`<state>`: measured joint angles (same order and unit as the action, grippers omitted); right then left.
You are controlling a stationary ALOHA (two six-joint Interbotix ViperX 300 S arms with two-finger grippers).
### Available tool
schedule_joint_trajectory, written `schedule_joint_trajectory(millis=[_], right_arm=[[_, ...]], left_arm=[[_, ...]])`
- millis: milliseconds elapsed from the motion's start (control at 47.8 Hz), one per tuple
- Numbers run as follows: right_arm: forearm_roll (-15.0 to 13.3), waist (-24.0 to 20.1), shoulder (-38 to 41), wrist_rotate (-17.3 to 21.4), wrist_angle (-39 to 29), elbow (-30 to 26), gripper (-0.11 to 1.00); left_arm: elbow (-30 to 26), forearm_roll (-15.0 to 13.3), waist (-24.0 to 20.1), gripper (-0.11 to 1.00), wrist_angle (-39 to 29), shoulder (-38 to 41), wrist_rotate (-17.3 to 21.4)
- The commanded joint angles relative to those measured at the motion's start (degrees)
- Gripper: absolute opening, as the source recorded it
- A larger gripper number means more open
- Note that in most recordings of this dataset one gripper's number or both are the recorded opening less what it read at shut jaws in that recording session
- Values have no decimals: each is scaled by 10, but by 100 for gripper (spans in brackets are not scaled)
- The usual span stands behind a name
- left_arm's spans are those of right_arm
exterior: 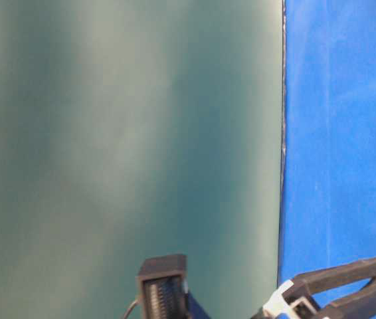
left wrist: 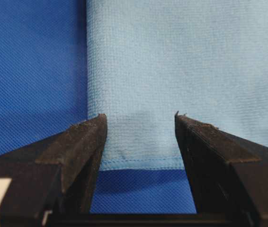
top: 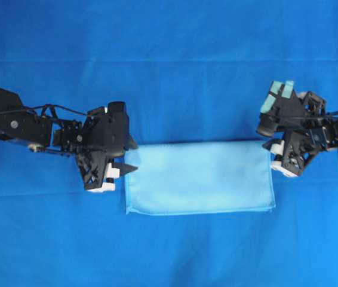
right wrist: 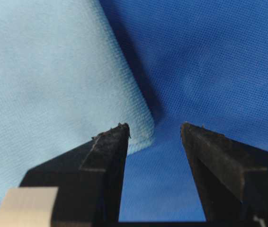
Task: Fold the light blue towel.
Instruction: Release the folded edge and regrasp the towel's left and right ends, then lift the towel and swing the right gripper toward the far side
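I expect the light blue towel, which is lying flat as a wide rectangle, to double up into almost a square when I fold its short edge over.
The light blue towel lies flat on the deep blue table covering as a wide rectangle. My left gripper is at the towel's left edge, near its upper corner. In the left wrist view the left gripper is open, and the hemmed towel edge lies between the fingers without being pinched. My right gripper is at the towel's upper right corner. It is open too, with the rounded towel corner just beside its left finger and bare covering between the fingers.
The deep blue covering spreads over the whole table around the towel. In the table-level view a plain grey-green surface fills the left, the blue covering the right, and black arm parts sit at the bottom edge.
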<state>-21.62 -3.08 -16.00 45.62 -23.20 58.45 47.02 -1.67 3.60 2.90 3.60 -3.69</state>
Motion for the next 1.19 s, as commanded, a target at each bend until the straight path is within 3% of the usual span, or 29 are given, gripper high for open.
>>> schedule_joint_trajectory(millis=[0, 440, 586, 691, 775, 880, 1173], right_arm=[[-2, 1, 20, 1, 24, -5, 55], [2, 0, 62, 2, 70, 1, 53], [2, -5, 62, 1, 74, 1, 45], [2, -11, 62, 1, 77, 1, 20], [2, -12, 61, 0, 79, 1, 2], [2, -12, 58, 0, 79, 1, 2], [2, -12, 18, -2, 63, -2, 2]], left_arm=[[-9, 0, -9, 51, 9, 2, 1], [-2, 0, -35, 51, 33, 71, 1], [4, 1, -32, 49, 25, 69, -8], [1, 0, -26, 38, 4, 69, -4], [-4, 0, -25, 21, -18, 69, -1], [-6, 1, -25, 4, -33, 67, -1], [-18, 1, -25, 3, -70, 23, -1]])
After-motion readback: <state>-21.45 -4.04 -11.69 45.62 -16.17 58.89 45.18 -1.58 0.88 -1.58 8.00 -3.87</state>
